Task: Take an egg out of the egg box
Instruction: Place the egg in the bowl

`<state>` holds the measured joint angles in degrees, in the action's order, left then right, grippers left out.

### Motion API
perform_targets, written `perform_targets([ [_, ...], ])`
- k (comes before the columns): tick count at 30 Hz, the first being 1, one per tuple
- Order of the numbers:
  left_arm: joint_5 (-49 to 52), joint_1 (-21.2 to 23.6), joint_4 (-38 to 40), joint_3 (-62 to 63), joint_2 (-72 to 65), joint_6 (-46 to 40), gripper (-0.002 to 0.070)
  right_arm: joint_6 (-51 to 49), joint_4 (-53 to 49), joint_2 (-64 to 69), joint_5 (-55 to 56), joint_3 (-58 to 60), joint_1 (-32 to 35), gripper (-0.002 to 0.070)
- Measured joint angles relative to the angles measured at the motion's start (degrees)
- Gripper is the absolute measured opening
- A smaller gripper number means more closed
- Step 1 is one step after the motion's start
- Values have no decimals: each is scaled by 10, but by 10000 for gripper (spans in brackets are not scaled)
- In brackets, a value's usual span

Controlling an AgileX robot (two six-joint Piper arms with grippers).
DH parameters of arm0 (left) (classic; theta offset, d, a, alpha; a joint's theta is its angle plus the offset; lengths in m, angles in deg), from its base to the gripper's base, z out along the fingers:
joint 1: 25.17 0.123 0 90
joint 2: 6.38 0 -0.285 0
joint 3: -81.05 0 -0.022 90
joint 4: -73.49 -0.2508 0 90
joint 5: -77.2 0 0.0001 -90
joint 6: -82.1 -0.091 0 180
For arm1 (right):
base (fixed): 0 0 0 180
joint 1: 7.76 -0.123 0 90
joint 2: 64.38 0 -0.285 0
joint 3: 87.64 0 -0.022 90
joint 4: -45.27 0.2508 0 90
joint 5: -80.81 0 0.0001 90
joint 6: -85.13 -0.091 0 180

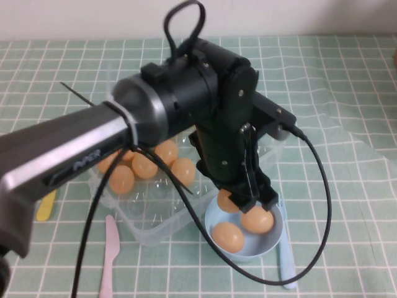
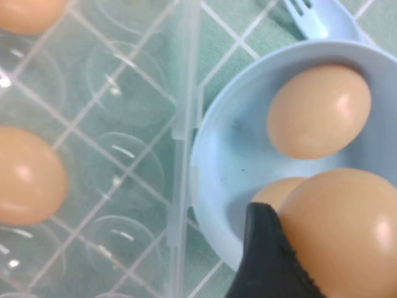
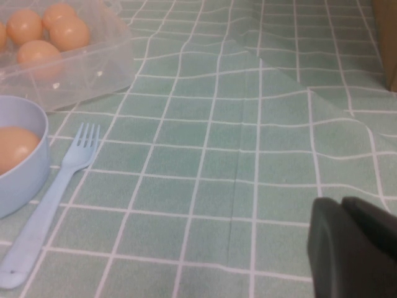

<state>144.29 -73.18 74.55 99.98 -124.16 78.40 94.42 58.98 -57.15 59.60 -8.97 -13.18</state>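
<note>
The robot's left gripper has the held egg (image 1: 228,200) above a free part of the bottom of the light-blue bowl (image 1: 219,217), next to the other eggs, and should go on lowering it until it rests there.
My left gripper (image 1: 255,208) is shut on a tan-orange egg (image 1: 258,219) and holds it over the round light-blue bowl (image 1: 273,245). In the left wrist view one black finger (image 2: 267,257) presses the held egg (image 2: 347,236) above the bowl (image 2: 208,180). Two more eggs (image 1: 227,236) lie in the bowl. The clear egg box (image 1: 155,225) stands just left of the bowl with several eggs (image 1: 144,166) in it. My right gripper (image 3: 344,208) is shut and empty, low over the cloth to the right, out of the high view.
A light-blue fork (image 1: 285,261) lies right of the bowl. A pink knife (image 1: 110,254) and a yellow utensil (image 1: 44,205) lie left of the box. The green checked tablecloth (image 3: 248,124) has a raised crease.
</note>
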Motion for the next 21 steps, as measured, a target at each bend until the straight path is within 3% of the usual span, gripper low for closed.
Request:
perform_targets([
  [21,-16,-2,-22,1,-57,-41,358,-1,0,0,0,0,0,-17],
])
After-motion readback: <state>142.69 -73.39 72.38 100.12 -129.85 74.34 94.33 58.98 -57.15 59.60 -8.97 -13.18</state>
